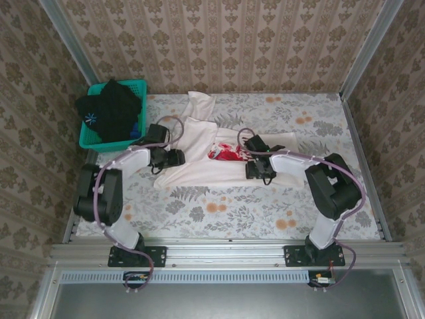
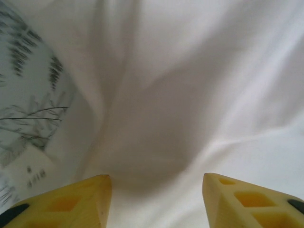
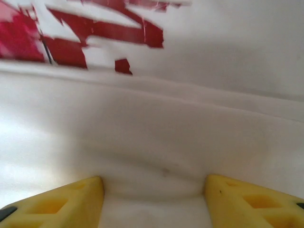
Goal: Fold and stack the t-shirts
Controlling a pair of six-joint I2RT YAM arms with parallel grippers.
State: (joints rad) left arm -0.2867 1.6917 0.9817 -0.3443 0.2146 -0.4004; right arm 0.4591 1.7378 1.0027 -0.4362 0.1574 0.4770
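Observation:
The t-shirt's near folded piece (image 3: pixel 156 164) bulges beneath the robot's right gripper, short of the hem end (image 1: pixel 297 181), so the right gripper should flatten the hem end before the next fold.
A white t-shirt (image 1: pixel 199 136) lies crumpled across the middle of the flowered table, its red-and-black graphic (image 1: pixel 224 153) showing near the centre. My left gripper (image 1: pixel 178 158) sits low over the shirt's left part. In the left wrist view the left gripper (image 2: pixel 156 184) is open, and plain white cloth (image 2: pixel 190 95) lies under and between its yellow fingers (image 2: pixel 88 197). My right gripper (image 1: pixel 252 170) rests on the shirt's near edge, right of the graphic. In the right wrist view the right gripper (image 3: pixel 154 184) is open, and a bulging white fold (image 3: pixel 156 156) sits between its fingers (image 3: pixel 242 197). The red print (image 3: pixel 71 35) is beyond.
A teal mesh basket (image 1: pixel 93 136) stands at the back left corner with dark clothing (image 1: pixel 113 106) heaped in it. The flowered tablecloth (image 1: pixel 265 212) is bare in front of the shirt and at the right. Metal rails frame the table edges.

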